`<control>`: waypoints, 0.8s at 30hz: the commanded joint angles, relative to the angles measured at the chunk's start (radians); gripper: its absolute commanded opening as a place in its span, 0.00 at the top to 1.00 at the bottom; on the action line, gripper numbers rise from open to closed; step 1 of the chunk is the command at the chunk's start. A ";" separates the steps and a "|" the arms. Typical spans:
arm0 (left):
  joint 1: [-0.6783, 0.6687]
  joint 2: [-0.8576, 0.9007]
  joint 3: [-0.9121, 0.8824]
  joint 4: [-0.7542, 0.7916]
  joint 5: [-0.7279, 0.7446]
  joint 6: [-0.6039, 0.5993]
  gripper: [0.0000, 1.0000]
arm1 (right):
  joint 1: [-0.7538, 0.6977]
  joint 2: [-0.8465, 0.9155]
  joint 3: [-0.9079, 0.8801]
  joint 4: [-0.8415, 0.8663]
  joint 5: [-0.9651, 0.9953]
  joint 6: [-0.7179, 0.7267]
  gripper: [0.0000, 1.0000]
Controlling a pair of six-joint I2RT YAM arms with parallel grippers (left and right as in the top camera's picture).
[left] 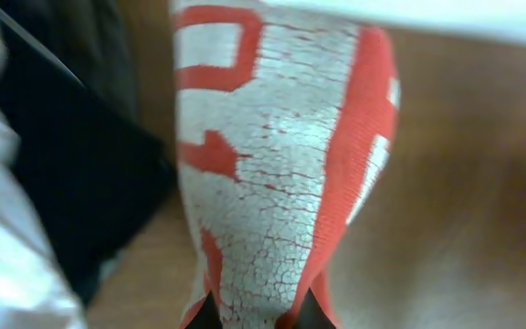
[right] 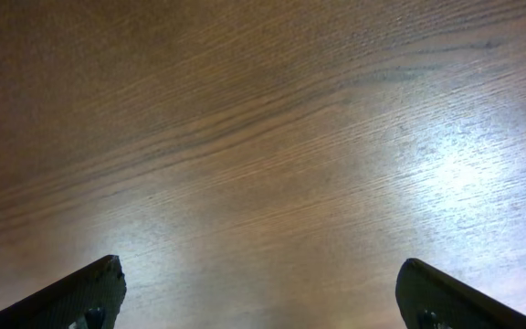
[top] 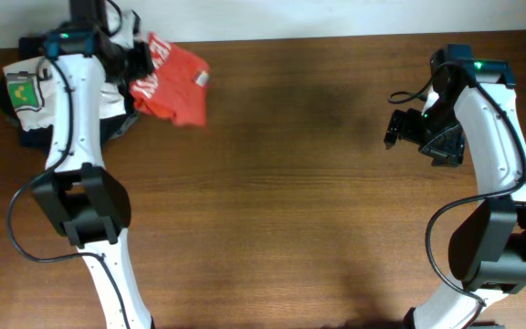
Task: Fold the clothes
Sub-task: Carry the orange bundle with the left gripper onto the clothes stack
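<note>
My left gripper is holding the red-orange T-shirt (top: 177, 84), and the way onto the white T-shirt (top: 27, 95) is clear. I should keep carrying the red-orange T-shirt until it covers the white T-shirt.
The red-orange T-shirt (top: 173, 84) with white lettering hangs bunched from my left gripper in the air, just right of the pile at the table's far left. In the left wrist view the cracked white print of the T-shirt (left: 272, 155) fills the middle of the frame and runs down between my left gripper's fingertips (left: 257, 311), which are shut on the cloth. My right gripper (top: 396, 130) is open and empty over bare wood at the right; its two fingertips (right: 258, 292) stand wide apart in the right wrist view.
A white T-shirt with a green-yellow print (top: 27, 90) lies on dark folded garments (top: 35, 135) at the far left edge. The black garment (left: 80, 174) also shows in the left wrist view. The brown wooden table (top: 299, 201) spans the frame.
</note>
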State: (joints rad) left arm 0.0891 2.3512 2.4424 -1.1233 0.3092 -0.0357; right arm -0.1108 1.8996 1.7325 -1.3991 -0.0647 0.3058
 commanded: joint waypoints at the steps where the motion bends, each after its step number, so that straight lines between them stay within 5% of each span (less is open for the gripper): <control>1: 0.021 0.010 0.128 -0.012 0.008 -0.048 0.99 | -0.001 0.004 0.011 0.000 0.006 -0.006 0.02; 12: 0.132 0.010 0.160 -0.008 -0.024 -0.135 0.99 | -0.001 0.004 0.011 0.000 0.006 -0.006 0.02; 24: 0.243 0.010 0.160 0.027 -0.251 -0.135 0.95 | -0.001 0.004 0.011 0.000 0.006 -0.006 0.02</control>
State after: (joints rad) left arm 0.3073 2.3512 2.5793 -1.1145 0.1654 -0.1627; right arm -0.1108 1.8996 1.7325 -1.3987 -0.0647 0.3054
